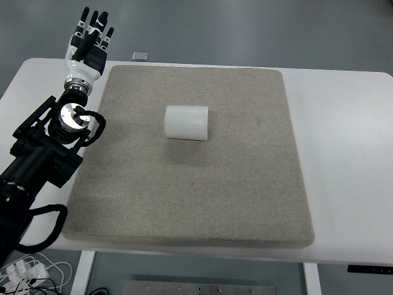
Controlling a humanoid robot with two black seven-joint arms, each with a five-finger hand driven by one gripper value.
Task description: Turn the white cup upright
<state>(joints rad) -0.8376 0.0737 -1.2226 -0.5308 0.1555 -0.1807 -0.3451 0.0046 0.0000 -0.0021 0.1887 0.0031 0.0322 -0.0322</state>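
The left gripper's fingers point past the mat's back corner [115, 69], away from the white cup. The robot should turn that hand and reach over the cup's back side [187, 109].
A white ribbed cup [186, 123] lies on its side near the middle of a grey felt mat [190, 203]. My left hand [91, 35] is at the far left, beyond the mat's back left corner and well away from the cup. Its fingers [97, 23] are stretched out straight and hold nothing. The left arm [46, 153] runs along the table's left edge. The right arm does not show.
The mat lies on a white table [344, 153]. A small dark flat object [140, 56] sits at the table's far edge behind the mat. Cables [37, 270] hang at the lower left.
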